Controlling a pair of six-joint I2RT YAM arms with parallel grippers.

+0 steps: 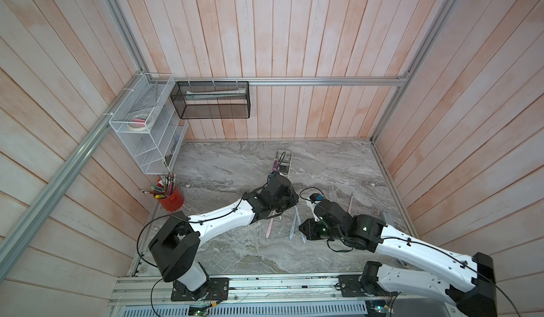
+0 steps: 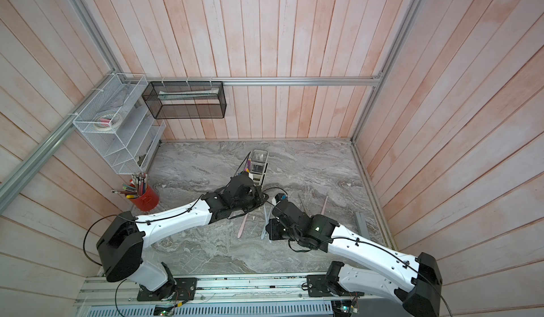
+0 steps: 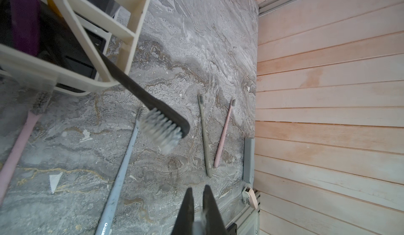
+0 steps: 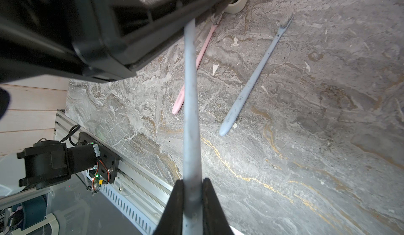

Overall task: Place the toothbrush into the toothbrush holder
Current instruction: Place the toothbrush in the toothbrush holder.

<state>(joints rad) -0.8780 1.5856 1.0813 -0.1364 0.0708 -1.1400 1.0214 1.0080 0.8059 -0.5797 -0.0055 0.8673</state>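
Note:
The handle that must go into the toothbrush holder is covered by my right gripper. My left gripper should take over the grey-blue toothbrush and lower it with the handle first.
My right gripper is shut on the handle of a grey-blue toothbrush. Its far end runs under the black body of my left gripper. My left gripper has its jaws almost together, with a pale blurred piece of that toothbrush between them. The cream-white toothbrush holder stands close beside the left gripper, and shows in both top views. A black toothbrush with white bristles leans out of it, next to a purple item.
Loose toothbrushes lie on the marble: pink, grey-blue, olive and another pink. A red pen cup and a white wire rack are at the left wall, and a black mesh basket is on the back wall.

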